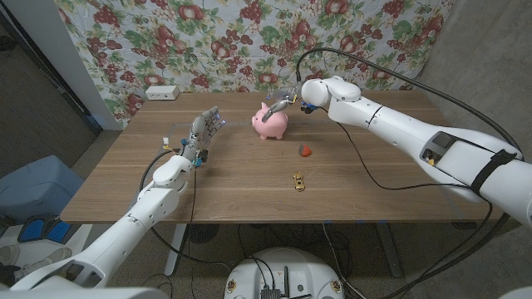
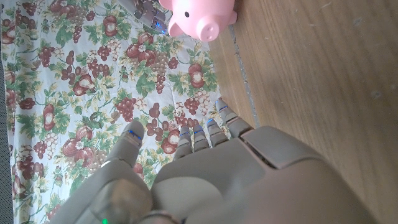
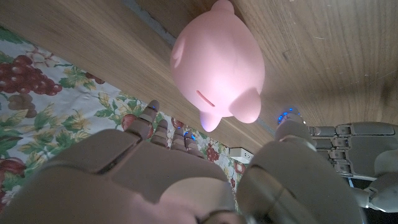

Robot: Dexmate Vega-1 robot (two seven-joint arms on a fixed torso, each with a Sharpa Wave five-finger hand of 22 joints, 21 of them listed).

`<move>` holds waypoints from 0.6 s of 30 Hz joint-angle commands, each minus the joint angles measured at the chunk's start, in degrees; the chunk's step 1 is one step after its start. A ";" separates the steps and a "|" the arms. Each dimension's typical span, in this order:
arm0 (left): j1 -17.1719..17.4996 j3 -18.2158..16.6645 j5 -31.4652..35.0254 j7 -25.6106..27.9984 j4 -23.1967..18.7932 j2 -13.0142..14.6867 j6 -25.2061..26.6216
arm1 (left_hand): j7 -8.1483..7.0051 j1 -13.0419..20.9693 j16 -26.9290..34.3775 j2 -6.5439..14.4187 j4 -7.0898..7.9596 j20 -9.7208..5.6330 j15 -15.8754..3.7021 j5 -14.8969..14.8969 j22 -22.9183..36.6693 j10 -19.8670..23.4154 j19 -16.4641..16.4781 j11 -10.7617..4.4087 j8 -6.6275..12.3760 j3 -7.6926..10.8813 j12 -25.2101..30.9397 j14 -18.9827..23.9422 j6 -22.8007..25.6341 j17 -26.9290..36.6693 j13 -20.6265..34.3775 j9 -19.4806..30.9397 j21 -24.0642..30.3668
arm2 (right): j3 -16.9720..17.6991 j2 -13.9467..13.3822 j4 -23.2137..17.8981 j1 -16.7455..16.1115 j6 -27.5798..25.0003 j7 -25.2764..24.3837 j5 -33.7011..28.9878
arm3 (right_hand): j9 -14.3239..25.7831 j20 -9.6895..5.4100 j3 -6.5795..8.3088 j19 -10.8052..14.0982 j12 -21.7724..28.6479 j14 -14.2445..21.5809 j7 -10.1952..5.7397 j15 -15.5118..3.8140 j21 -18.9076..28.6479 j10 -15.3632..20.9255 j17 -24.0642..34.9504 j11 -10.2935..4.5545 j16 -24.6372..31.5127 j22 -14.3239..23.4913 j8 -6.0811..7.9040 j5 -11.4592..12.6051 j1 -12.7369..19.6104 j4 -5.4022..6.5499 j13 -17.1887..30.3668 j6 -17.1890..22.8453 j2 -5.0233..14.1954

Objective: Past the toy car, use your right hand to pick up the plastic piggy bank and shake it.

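I expect the pink piggy bank (image 1: 269,123) to turn slightly between my fingers and thumb when I shake it, as the rounded sides (image 3: 250,62) look smooth.
The pink plastic piggy bank (image 1: 271,124) stands on the wooden table (image 1: 374,191) toward the back middle. My right hand (image 1: 283,105) hovers just behind and above it, fingers apart, reaching over its back. In the right wrist view the piggy bank (image 3: 217,62) lies ahead of my right hand (image 3: 186,174), between the spread fingers (image 3: 149,121) and thumb, with a gap showing on both sides. The yellow toy car (image 1: 298,181) sits nearer the front edge. My left hand (image 1: 204,133) stands upright at the table's left, fingers apart, holding nothing. The left wrist view shows the piggy bank (image 2: 199,15) beyond my left hand (image 2: 211,180).
A small red object (image 1: 305,150) lies between the piggy bank and the toy car. A white box (image 1: 162,93) sits at the back left edge. A fruit-patterned cloth (image 1: 249,41) hangs behind the table.
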 commanded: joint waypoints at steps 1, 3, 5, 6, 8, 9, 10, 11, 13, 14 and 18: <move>0.91 -0.39 0.07 0.99 -1.14 0.38 0.20 | 0.42 -0.62 0.32 2.25 -0.05 -0.20 -0.84 0.13 0.31 0.32 0.48 -0.12 0.23 0.18 0.39 0.33 0.12 0.18 0.23 0.25 -0.33 | -1.79 1.84 3.49 1.85 0.49 1.10 -0.03 | 0.18 0.60 -0.64 -0.73 0.35 -0.32 2.23 -0.03 0.12 -0.34 0.32 0.18 0.38 0.18 0.03 0.70 0.08 0.07 0.40 -0.77 -0.14; 1.04 -0.45 0.04 1.08 -1.27 0.41 0.21 | 0.40 -0.63 0.31 2.24 -0.04 -0.17 -0.82 0.13 0.31 0.31 0.50 -0.12 0.23 0.18 0.38 0.35 0.11 0.18 0.23 0.25 -0.36 | -2.05 2.19 4.25 2.15 0.79 1.08 0.03 | 0.19 0.76 -0.73 -0.79 0.31 -0.52 2.25 -0.06 0.13 -0.51 0.36 0.22 0.34 0.18 0.03 0.76 0.08 0.11 0.43 -0.87 -0.13; 1.12 -0.49 0.04 1.14 -1.34 0.46 0.20 | 0.41 -0.65 0.31 2.23 -0.04 -0.17 -0.79 0.13 0.32 0.36 0.50 -0.11 0.23 0.18 0.39 0.37 0.13 0.18 0.23 0.25 -0.39 | -2.51 2.69 5.16 2.61 0.89 1.44 -0.03 | 0.20 0.83 -0.88 -1.05 0.30 -0.70 2.25 -0.05 0.09 -0.66 0.42 0.21 0.33 0.17 0.00 0.86 0.14 0.13 0.49 -1.09 -0.14; 1.15 -0.53 0.01 1.15 -1.34 0.44 0.17 | 0.40 -0.65 0.30 2.22 -0.05 -0.16 -0.80 0.13 0.32 0.37 0.52 -0.13 0.23 0.18 0.39 0.38 0.12 0.17 0.23 0.25 -0.39 | -2.75 2.95 5.68 2.86 1.08 1.61 -0.03 | 0.20 0.79 -0.94 -1.09 0.30 -0.83 2.28 -0.08 0.10 -0.71 0.45 0.39 0.31 0.17 -0.05 0.90 0.19 0.14 0.51 -1.27 -0.14; 1.17 -0.56 0.04 1.20 -1.31 0.43 0.10 | 0.41 -0.67 0.28 2.22 -0.04 -0.12 -0.80 0.13 0.32 0.39 0.54 -0.15 0.23 0.18 0.38 0.36 0.13 0.18 0.24 0.25 -0.42 | -3.28 3.40 6.48 3.24 1.23 1.70 -0.27 | 0.20 0.74 -1.10 -1.15 0.23 -1.07 2.28 -0.35 0.15 -1.02 0.51 0.44 0.28 0.17 -0.11 1.02 0.32 0.14 0.56 -1.61 -0.13; 1.18 -0.58 -0.01 1.17 -1.30 0.43 0.12 | 0.38 -0.68 0.28 2.21 -0.03 -0.11 -0.79 0.13 0.32 0.40 0.54 -0.16 0.24 0.18 0.38 0.37 0.14 0.18 0.24 0.25 -0.44 | -3.53 3.62 6.86 3.43 1.31 1.77 -0.37 | 0.19 0.87 -1.17 -1.11 0.25 -1.14 2.40 -0.35 0.20 -1.03 0.53 0.53 0.28 0.17 -0.11 1.08 0.39 0.14 0.59 -1.71 -0.12; 1.17 -0.57 -0.04 1.13 -1.26 0.43 0.12 | 0.37 -0.69 0.28 2.21 -0.03 -0.11 -0.81 0.13 0.32 0.40 0.54 -0.12 0.24 0.18 0.38 0.36 0.15 0.18 0.24 0.25 -0.44 | -3.68 3.83 7.32 3.59 1.56 1.83 -0.29 | 0.19 0.90 -1.20 -1.10 0.24 -1.14 2.41 -0.33 0.21 -1.08 0.54 0.55 0.30 0.17 -0.13 1.11 0.42 0.14 0.60 -1.79 -0.12; 1.14 -0.57 -0.08 1.03 -1.19 0.41 0.09 | 0.36 -0.69 0.27 2.21 -0.03 -0.11 -0.80 0.13 0.32 0.41 0.55 -0.11 0.24 0.18 0.38 0.36 0.15 0.18 0.24 0.25 -0.45 | -3.86 4.01 7.66 3.74 1.62 1.86 -0.34 | 0.19 0.73 -1.26 -1.14 0.23 -1.23 2.27 -0.44 0.22 -1.16 0.56 0.43 0.28 0.17 -0.12 1.14 0.47 0.13 0.62 -1.83 -0.13; 1.11 -0.55 -0.10 0.93 -1.13 0.41 0.07 | 0.41 -0.70 0.27 2.21 -0.02 -0.16 -0.83 0.13 0.32 0.41 0.55 -0.14 0.22 0.19 0.37 0.37 0.10 0.18 0.24 0.25 -0.47 | -4.30 4.41 8.39 4.04 1.66 1.80 -0.59 | 0.19 0.80 -1.34 -1.09 0.18 -1.33 2.32 -0.31 0.27 -1.37 0.58 0.42 0.27 0.17 -0.10 1.21 0.57 0.12 0.65 -1.90 -0.14; 1.10 -0.53 -0.08 0.91 -1.12 0.42 0.09 | 0.42 -0.71 0.27 2.21 -0.01 -0.12 -0.82 0.13 0.32 0.40 0.55 -0.15 0.22 0.19 0.37 0.39 0.11 0.18 0.24 0.25 -0.49 | -4.43 4.68 8.97 4.22 1.84 1.85 -0.48 | 0.19 0.73 -1.40 -1.12 0.17 -1.38 2.23 -0.37 0.28 -1.46 0.59 0.42 0.27 0.17 -0.11 1.27 0.67 0.09 0.67 -2.00 -0.15; 1.12 -0.58 -0.11 0.97 -1.15 0.42 0.08 | 0.37 -0.76 0.25 2.20 0.01 -0.09 -0.80 0.13 0.32 0.37 0.57 -0.10 0.23 0.19 0.33 0.41 0.12 0.19 0.24 0.25 -0.56 | -5.18 5.56 10.70 4.78 2.04 1.81 -0.64 | 0.19 0.62 -1.67 -1.34 0.04 -1.85 1.95 -0.20 0.27 -2.04 0.66 0.73 0.18 0.17 -0.15 1.44 0.92 0.08 0.74 -2.42 -0.21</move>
